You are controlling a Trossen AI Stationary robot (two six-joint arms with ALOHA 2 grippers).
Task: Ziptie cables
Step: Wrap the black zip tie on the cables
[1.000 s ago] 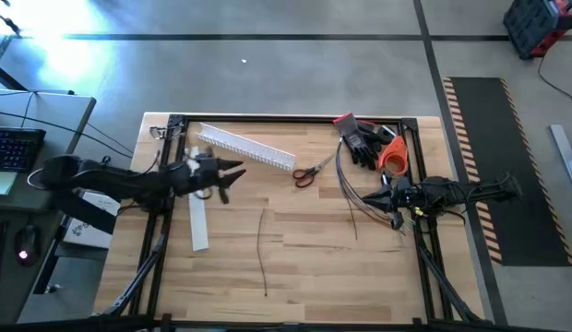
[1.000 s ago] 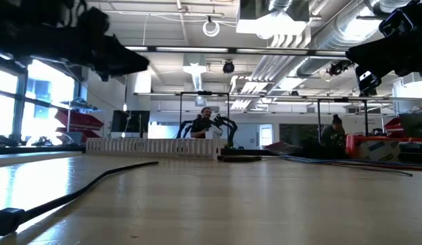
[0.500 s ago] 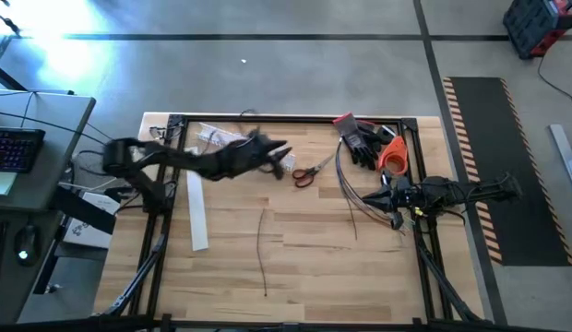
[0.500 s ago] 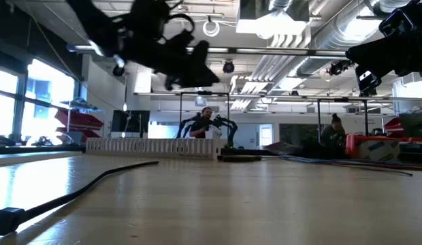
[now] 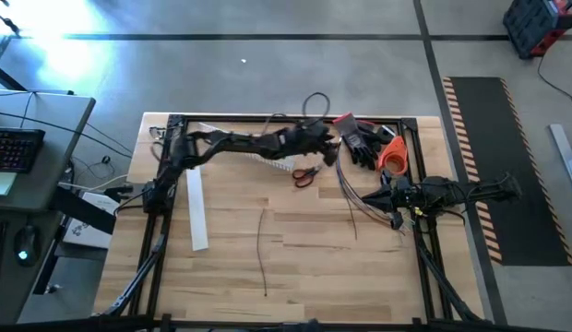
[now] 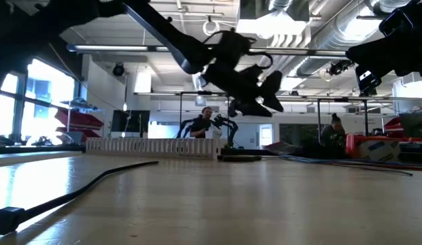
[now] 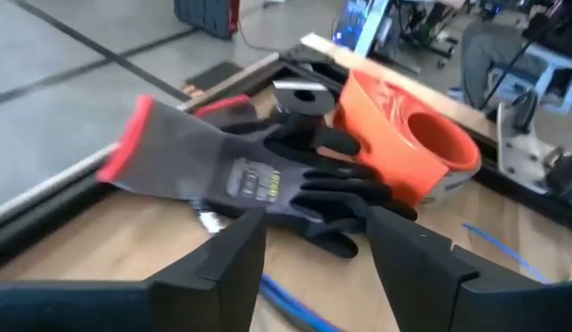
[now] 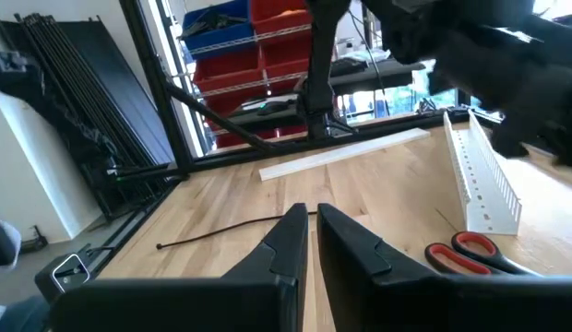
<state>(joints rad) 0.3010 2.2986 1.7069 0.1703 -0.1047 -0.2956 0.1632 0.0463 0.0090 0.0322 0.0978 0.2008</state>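
My left gripper has the cables running lengthwise [image 7: 293, 302] into the gap between its open fingers. It should keep going down beside the glove and close near their white label [image 7: 211, 222].
The cables [image 5: 346, 189] are thin dark wires that curve over the wood at the table's right, from beside the gloves toward the near side; the low view shows them lying flat [image 6: 347, 163]. My left gripper [image 5: 334, 150] hovers open above their far end, in front of a grey-black glove [image 7: 249, 175]. It holds nothing between its fingers [image 7: 232, 258]. My right gripper [image 5: 389, 199] waits shut at the right edge [image 8: 309, 242]. A black zip tie [image 5: 263, 254] lies on the wood near the table's middle.
Red-handled scissors [image 5: 306, 173] lie just near-side of the left gripper. Gloves [image 5: 362, 138] and an orange cup [image 5: 394, 155] sit at the far right corner. The white slotted duct [image 5: 258, 152] lies partly under the left arm, and a flat white strip [image 5: 197, 210] lies at the left.
My left arm has swept quickly from the table's left side toward the right and far edge. It passed over the white duct and now reaches the gloves and the cables' far end. Nothing on the table has moved.
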